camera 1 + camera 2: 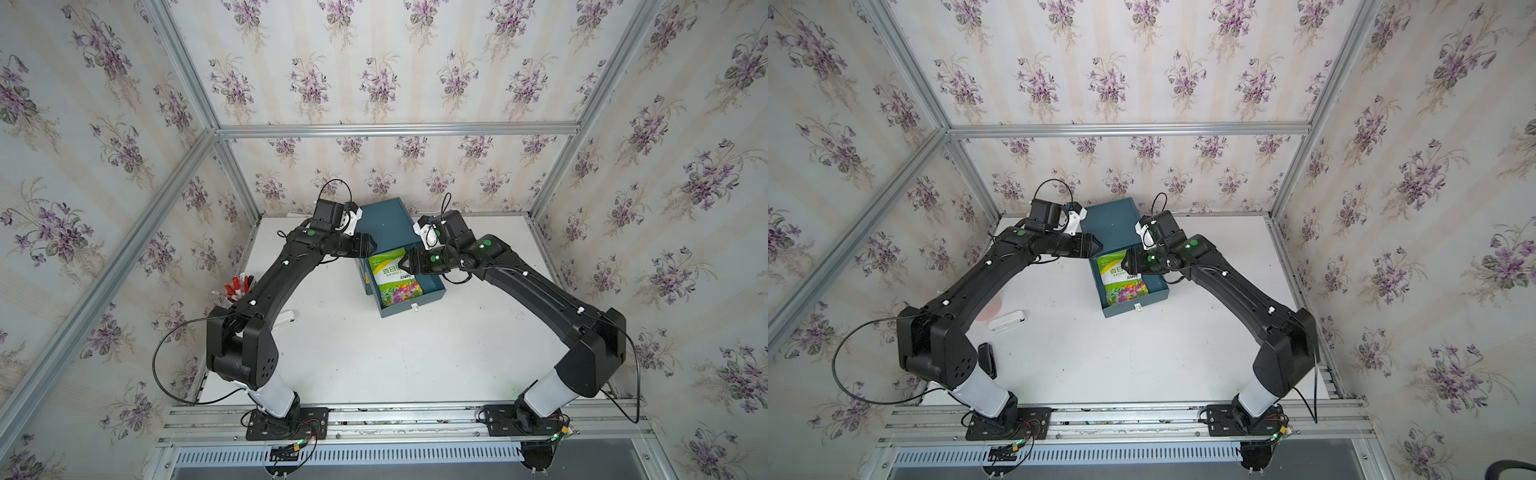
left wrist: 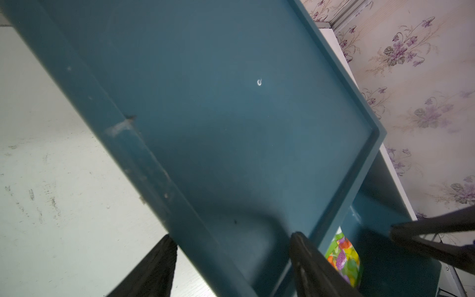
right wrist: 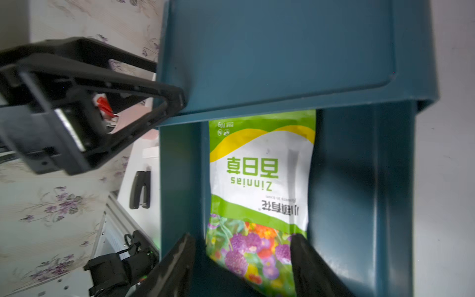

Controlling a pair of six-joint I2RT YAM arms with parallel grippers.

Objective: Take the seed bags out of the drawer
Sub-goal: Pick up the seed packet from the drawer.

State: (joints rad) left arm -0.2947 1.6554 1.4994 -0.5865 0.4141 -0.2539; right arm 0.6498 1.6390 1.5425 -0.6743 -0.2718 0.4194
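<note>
The wide gap in the drawer [image 3: 342,198] leaves the seed bag's long edge [image 3: 307,203] free, so the robot's right gripper should keep going down until its fingers straddle that edge, then close.
A green-and-white seed bag [image 1: 395,276] [image 1: 1122,279] [image 3: 259,180] with a flower photo lies flat in the pulled-out blue drawer [image 1: 436,286] [image 1: 1158,291] [image 3: 359,205]. The drawer sticks out of a blue cabinet [image 1: 384,224] [image 1: 1111,224] [image 2: 231,102] [image 3: 277,51]. My right gripper [image 1: 409,259] [image 1: 1129,262] [image 3: 241,254] hangs open over the drawer. Its fingers stand on either side of the bag's flower end without touching it. My left gripper [image 1: 372,245] [image 1: 1099,245] [image 2: 235,257] straddles the cabinet's left front corner, one finger on the side wall and one at the front rim. A sliver of the bag [image 2: 344,257] shows in the left wrist view.
A cup of red markers [image 1: 237,286] stands at the table's left edge. A white oblong object [image 1: 1007,321], a pink disc [image 1: 988,309] and a black stapler [image 1: 987,357] [image 3: 140,189] lie on the left. Wallpapered walls close in the back and sides.
</note>
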